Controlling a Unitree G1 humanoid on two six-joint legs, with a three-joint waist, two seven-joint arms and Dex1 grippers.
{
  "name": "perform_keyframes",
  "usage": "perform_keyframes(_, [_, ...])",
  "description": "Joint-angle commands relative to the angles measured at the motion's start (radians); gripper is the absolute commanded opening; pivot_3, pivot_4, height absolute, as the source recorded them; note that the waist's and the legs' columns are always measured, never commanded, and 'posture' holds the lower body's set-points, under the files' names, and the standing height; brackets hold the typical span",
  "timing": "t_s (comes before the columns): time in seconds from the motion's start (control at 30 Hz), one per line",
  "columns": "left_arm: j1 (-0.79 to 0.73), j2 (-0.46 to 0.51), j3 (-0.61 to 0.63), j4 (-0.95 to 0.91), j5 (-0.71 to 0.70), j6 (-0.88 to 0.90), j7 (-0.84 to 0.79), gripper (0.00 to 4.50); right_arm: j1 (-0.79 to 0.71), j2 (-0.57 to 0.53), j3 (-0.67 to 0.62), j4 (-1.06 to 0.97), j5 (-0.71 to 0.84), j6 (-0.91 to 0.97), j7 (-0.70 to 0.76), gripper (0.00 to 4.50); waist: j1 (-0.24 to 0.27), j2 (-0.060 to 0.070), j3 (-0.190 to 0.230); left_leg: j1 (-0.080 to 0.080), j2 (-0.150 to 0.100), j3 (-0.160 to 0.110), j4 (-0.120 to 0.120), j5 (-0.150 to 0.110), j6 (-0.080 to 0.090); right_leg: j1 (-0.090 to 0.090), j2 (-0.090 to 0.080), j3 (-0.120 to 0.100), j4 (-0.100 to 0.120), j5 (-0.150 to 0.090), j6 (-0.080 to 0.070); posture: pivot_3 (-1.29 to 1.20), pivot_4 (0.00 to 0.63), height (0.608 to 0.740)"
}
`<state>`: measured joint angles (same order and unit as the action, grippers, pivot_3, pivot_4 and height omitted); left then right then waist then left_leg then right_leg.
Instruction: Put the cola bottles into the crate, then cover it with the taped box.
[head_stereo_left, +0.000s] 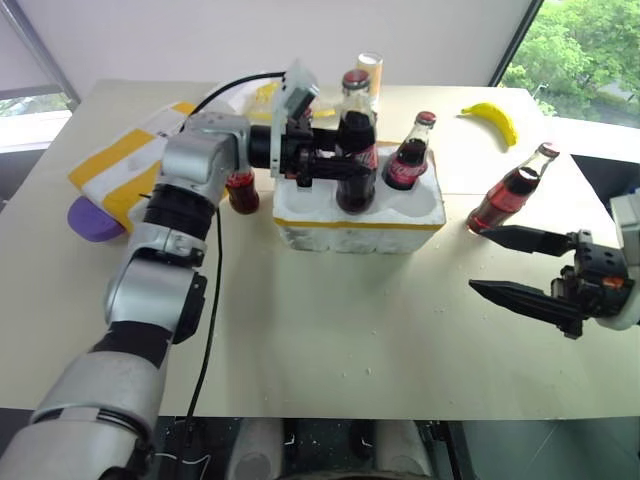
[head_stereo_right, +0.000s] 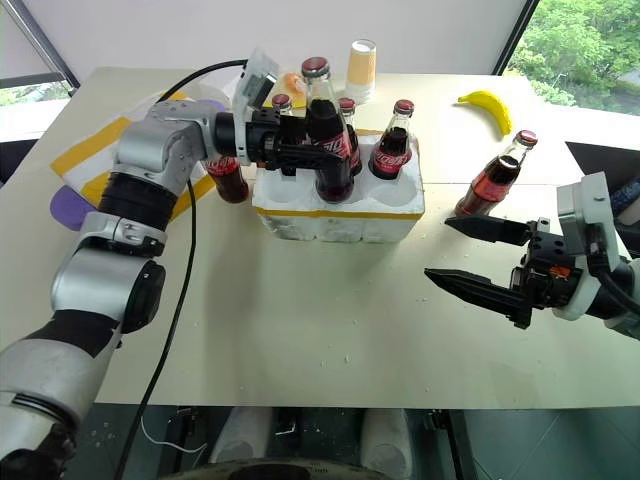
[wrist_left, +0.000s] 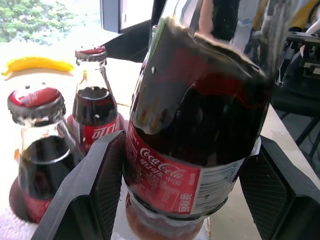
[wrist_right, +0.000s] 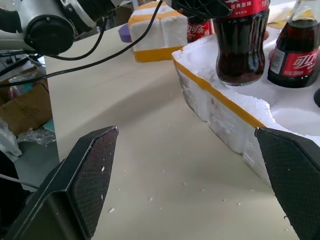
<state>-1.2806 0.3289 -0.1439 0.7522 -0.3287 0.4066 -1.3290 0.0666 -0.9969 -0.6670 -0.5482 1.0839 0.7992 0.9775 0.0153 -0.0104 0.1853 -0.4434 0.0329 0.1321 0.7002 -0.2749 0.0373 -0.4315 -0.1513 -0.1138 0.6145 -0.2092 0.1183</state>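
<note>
The cola bottle is hanging upright and its base (head_stereo_right: 334, 192) is over the crate's front hole (head_stereo_right: 339, 202), so my left gripper should go on lowering the bottle until the base is inside.
My left gripper (head_stereo_left: 345, 165) is shut on a cola bottle (head_stereo_left: 357, 135) with a red cap, held upright with its base still above a front well of the crate (head_stereo_left: 350, 228). The crate is a white foam block with a yellow band. Another bottle (head_stereo_left: 410, 155) stands in a well on the crate's right, and more red caps (head_stereo_right: 283, 101) show behind the held one. One bottle (head_stereo_left: 242, 190) stands on the table left of the crate, one (head_stereo_left: 512, 190) to its right. My right gripper (head_stereo_left: 480, 260) hangs open near that right bottle. The taped box (head_stereo_left: 125, 165) lies far left, partly behind my arm.
A banana (head_stereo_left: 495, 118) lies at the back right and a paper cup (head_stereo_right: 361, 65) stands behind the crate. A purple object (head_stereo_left: 90, 220) lies beside the taped box. Bare table spreads in front of the crate to the near edge.
</note>
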Motion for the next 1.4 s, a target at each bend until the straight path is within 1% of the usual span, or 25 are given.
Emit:
perform_keyframes(0.03, [-0.058,-0.022,0.004,0.037,0.034,-0.079,-0.025,2.75,0.001,0.009,-0.045,-0.032,0.020,-0.013,-0.023,4.50,0.000,0.000,0.000,0.000,0.000,0.000,0.000,0.000,0.000,0.000,0.000,0.000,0.000,0.000,0.000,0.00,0.150,0.740])
perform_keyframes(0.27, [-0.074,-0.062,-0.010,0.176,0.126,-0.174,-0.030,2.75,0.015,0.021,-0.051,-0.060,0.034,-0.009,-0.069,4.50,0.000,0.000,0.000,0.000,0.000,0.000,0.000,0.000,0.000,0.000,0.000,0.000,0.000,0.000,0.000,0.00,0.150,0.740])
perform_keyframes(0.37, [-0.067,-0.081,-0.025,0.228,0.166,-0.209,-0.024,2.75,0.013,0.022,-0.045,-0.059,0.014,-0.019,-0.092,4.50,0.000,0.000,0.000,0.000,0.000,0.000,0.000,0.000,0.001,0.000,0.000,0.000,0.000,0.000,0.000,0.00,0.150,0.740])
perform_keyframes(0.47, [-0.055,-0.093,-0.030,0.248,0.192,-0.241,-0.019,2.75,-0.001,0.021,-0.035,-0.053,0.007,-0.024,-0.116,4.50,-0.001,0.000,0.000,0.000,0.000,0.000,0.000,-0.002,0.003,0.000,0.000,0.000,0.000,0.000,0.000,0.00,0.150,0.740])
perform_keyframes(0.6, [-0.043,-0.096,-0.026,0.243,0.213,-0.234,-0.012,2.75,-0.015,0.021,-0.020,-0.049,0.003,-0.027,-0.132,4.50,-0.001,0.000,0.000,0.000,0.000,0.000,0.000,-0.002,0.003,-0.001,0.000,0.000,0.000,0.000,0.000,0.00,0.150,0.740])
perform_keyframes(0.63, [-0.038,-0.091,-0.024,0.235,0.216,-0.230,-0.016,3.78,-0.022,0.020,-0.012,-0.047,0.001,-0.028,-0.137,4.50,-0.001,0.000,0.000,0.000,0.000,0.000,0.000,-0.002,0.003,0.000,0.000,0.000,0.000,0.000,0.000,0.00,0.150,0.740])
perform_keyframes(0.67, [-0.034,-0.083,-0.022,0.226,0.220,-0.230,-0.013,4.07,-0.030,0.019,-0.002,-0.046,0.001,-0.028,-0.144,4.50,-0.001,0.000,0.000,0.000,0.000,0.000,0.000,-0.002,0.003,0.000,0.000,0.000,0.000,0.000,0.000,0.00,0.150,0.740])
perform_keyframes(0.7, [-0.031,-0.078,-0.021,0.220,0.223,-0.230,-0.011,4.47,-0.037,0.019,0.005,-0.045,0.000,-0.028,-0.148,4.50,-0.002,0.000,0.000,0.000,0.000,0.000,0.000,-0.002,0.003,0.000,0.000,0.000,0.000,0.000,0.000,0.00,0.150,0.740])
perform_keyframes(0.8, [-0.015,-0.047,-0.003,0.169,0.211,-0.201,-0.006,4.47,-0.073,0.014,0.037,-0.033,-0.004,-0.027,-0.162,4.50,-0.002,0.000,0.000,0.000,0.000,0.000,0.000,-0.002,0.004,0.000,0.000,0.000,0.001,0.000,0.000,0.00,0.150,0.740])
perform_keyframes(0.87, [0.008,-0.020,0.009,0.096,0.194,-0.165,-0.010,4.47,-0.094,0.011,0.054,-0.025,-0.006,-0.026,-0.167,4.50,-0.003,0.000,0.000,0.000,0.001,0.000,0.000,-0.002,0.003,0.000,0.000,0.000,0.001,0.000,0.000,0.00,0.150,0.740])
perform_keyframes(0.9, [0.027,0.003,0.018,0.032,0.179,-0.132,-0.014,4.47,-0.107,0.010,0.066,-0.019,-0.010,-0.027,-0.166,4.50,-0.003,0.000,0.000,0.000,0.001,0.000,0.000,-0.002,0.003,0.000,0.000,0.000,0.001,0.000,0.000,0.00,0.150,0.740])
perform_keyframes(1.0, [0.125,0.108,0.069,-0.268,0.112,0.029,-0.004,4.47,-0.146,0.005,0.104,-0.001,-0.023,-0.028,-0.165,4.50,-0.007,0.000,0.000,0.000,0.001,0.000,0.000,0.000,0.001,-0.001,0.000,0.000,0.001,0.000,0.000,0.00,0.150,0.740])
perform_keyframes(1.1, [0.242,0.213,0.134,-0.550,0.051,0.200,0.065,4.47,-0.168,0.001,0.124,0.010,-0.037,-0.029,-0.157,4.50,-0.008,0.001,0.000,0.000,0.002,0.000,0.000,0.000,0.000,-0.001,0.000,0.000,0.002,0.000,0.000,0.00,0.150,0.740])
perform_keyframes(1.17, [0.340,0.285,0.194,-0.717,0.012,0.300,0.119,4.47,-0.186,-0.002,0.138,0.019,-0.048,-0.029,-0.153,4.50,-0.006,0.001,0.000,0.001,0.002,0.000,0.000,0.000,0.000,0.000,0.000,0.000,0.001,0.000,0.000,0.00,0.150,0.740])
perform_keyframes(1.2, [0.416,0.332,0.245,-0.814,-0.008,0.352,0.146,4.47,-0.199,-0.004,0.150,0.026,-0.058,-0.030,-0.153,4.50,-0.006,0.001,0.000,0.001,0.001,0.000,0.000,0.000,0.000,0.000,0.000,0.001,0.001,0.000,0.000,0.00,0.150,0.740])
perform_keyframes(1.27, [0.550,0.395,0.343,-0.966,-0.040,0.444,0.214,4.47,-0.218,-0.007,0.163,0.038,-0.069,-0.029,-0.148,4.50,-0.007,0.001,0.000,0.002,0.002,0.000,0.000,0.000,0.000,0.001,0.000,0.001,0.001,0.000,0.000,0.00,0.150,0.740])
perform_keyframes(1.33, [0.642,0.413,0.411,-1.065,-0.057,0.514,0.299,4.47,-0.229,-0.008,0.169,0.048,-0.072,-0.028,-0.140,4.50,-0.002,0.001,0.000,0.002,0.002,0.000,0.000,0.000,0.000,0.002,0.000,0.001,0.001,0.000,0.000,0.00,0.150,0.740])
perform_keyframes(1.4, [0.698,0.398,0.459,-1.126,-0.060,0.574,0.401,4.47,-0.246,-0.006,0.184,0.059,-0.079,-0.027,-0.137,4.50,0.005,0.000,0.000,0.002,0.002,-0.002,0.000,0.000,0.000,0.003,0.000,0.000,0.001,0.000,0.000,0.00,0.150,0.740])
